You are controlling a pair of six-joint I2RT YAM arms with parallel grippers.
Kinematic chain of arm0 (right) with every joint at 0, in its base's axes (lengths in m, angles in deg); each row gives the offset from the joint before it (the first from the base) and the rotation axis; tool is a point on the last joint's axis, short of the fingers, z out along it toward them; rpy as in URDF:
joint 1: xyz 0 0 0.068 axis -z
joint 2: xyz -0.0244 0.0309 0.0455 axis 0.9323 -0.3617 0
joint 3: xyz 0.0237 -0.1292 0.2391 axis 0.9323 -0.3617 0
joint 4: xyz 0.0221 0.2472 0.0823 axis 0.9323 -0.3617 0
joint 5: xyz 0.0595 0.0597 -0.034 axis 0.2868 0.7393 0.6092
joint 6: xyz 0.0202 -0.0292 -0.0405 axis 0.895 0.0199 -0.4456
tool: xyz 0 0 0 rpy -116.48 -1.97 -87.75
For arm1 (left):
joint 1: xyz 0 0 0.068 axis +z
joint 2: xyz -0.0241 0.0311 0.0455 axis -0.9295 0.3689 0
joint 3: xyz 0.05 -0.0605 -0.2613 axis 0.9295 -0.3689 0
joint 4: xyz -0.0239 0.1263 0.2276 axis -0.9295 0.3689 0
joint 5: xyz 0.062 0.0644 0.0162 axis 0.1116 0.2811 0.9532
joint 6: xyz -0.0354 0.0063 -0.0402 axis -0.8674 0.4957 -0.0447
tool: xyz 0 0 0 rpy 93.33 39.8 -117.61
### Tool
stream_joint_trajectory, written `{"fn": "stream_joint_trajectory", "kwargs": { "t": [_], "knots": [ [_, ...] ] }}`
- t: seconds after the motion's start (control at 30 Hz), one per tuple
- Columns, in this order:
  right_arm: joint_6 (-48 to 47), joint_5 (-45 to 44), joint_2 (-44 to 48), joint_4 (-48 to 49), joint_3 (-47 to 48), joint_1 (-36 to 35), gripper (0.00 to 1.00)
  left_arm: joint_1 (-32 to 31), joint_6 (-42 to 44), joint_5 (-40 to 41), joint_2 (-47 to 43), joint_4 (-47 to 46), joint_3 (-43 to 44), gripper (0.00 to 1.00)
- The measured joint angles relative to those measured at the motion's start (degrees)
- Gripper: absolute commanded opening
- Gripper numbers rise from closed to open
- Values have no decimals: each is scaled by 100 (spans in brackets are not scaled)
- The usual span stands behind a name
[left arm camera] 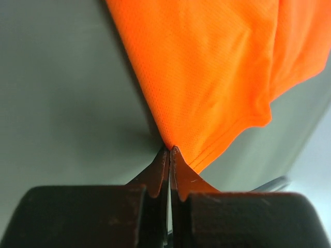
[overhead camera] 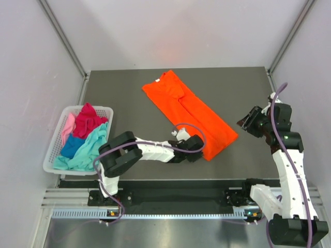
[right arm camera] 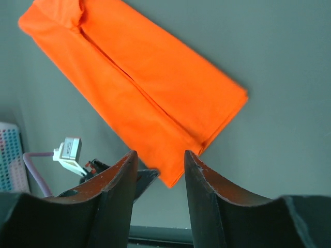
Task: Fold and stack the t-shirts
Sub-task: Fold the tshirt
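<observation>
My left gripper should straighten the folded orange t-shirt (overhead camera: 189, 110), which lies at a slant to the table's near edge, by swinging its hem (overhead camera: 223, 148) straight before it takes a corner of the hem again for the fold.
An orange t-shirt (overhead camera: 189, 111) lies folded into a long strip, set diagonally across the dark table. My left gripper (overhead camera: 202, 151) is low at the strip's near corner. In the left wrist view its jaws (left arm camera: 169, 150) are shut, pinching the hem corner of the orange t-shirt (left arm camera: 207, 77). My right gripper (overhead camera: 247, 124) hangs raised over the table's right side. Its jaws (right arm camera: 160, 154) are open with nothing between them, and the orange t-shirt (right arm camera: 145, 88) lies below and beyond. More t-shirts are bunched in the basket: magenta (overhead camera: 88, 121), pale pink (overhead camera: 67, 126) and teal (overhead camera: 85, 152).
A white lattice basket (overhead camera: 51, 155) stands at the table's left edge. The left arm (overhead camera: 155, 151) stretches low across the near table from left to right. Grey walls enclose the back and both sides. A metal rail runs along the near edge.
</observation>
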Motion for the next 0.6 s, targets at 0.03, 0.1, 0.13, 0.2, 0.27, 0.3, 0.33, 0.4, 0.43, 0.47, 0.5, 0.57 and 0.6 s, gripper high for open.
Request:
{"fn": "stream_joint_trajectory", "kwargs": {
  "t": [0.03,0.1,0.13,0.2,0.27,0.3,0.33,0.4,0.43,0.47,0.5,0.57,0.6],
  "knots": [
    [-13,83,-2,4,-2,0,42,-2,83,-7,-166,142,-144,0],
    [-39,262,-2,44,-26,0,42,-4,225,-26,-466,415,-391,0],
    [-52,352,-2,96,-76,0,43,-4,299,-59,-640,538,-549,0],
    [-63,560,-17,225,-223,-2,43,-7,382,-140,-1123,723,-1051,0],
    [-79,785,-79,323,-420,-2,43,-7,413,-188,-1639,892,-1565,0],
    [-98,883,-129,354,-503,-4,44,-7,420,-199,-1915,1023,-1816,0],
    [-111,977,-179,420,-601,-13,44,-7,433,-195,-2253,1126,-2107,0],
    [-133,1115,-308,529,-793,-79,44,-7,474,-160,-2776,1469,-2483,0],
    [-162,1167,-367,568,-868,-129,44,-7,503,-118,-3049,1661,-2643,0],
    [-184,1211,-435,601,-942,-212,44,-9,551,-66,-3239,1864,-2730,0],
    [-212,1220,-494,632,-1025,-326,44,-7,616,13,-3442,2107,-2813,0],
    [-254,1261,-551,750,-1263,-599,44,-4,739,105,-3705,2420,-2903,0],
    [-256,1259,-555,820,-1414,-752,44,13,820,120,-3790,2553,-2920,1]
  ]
}}
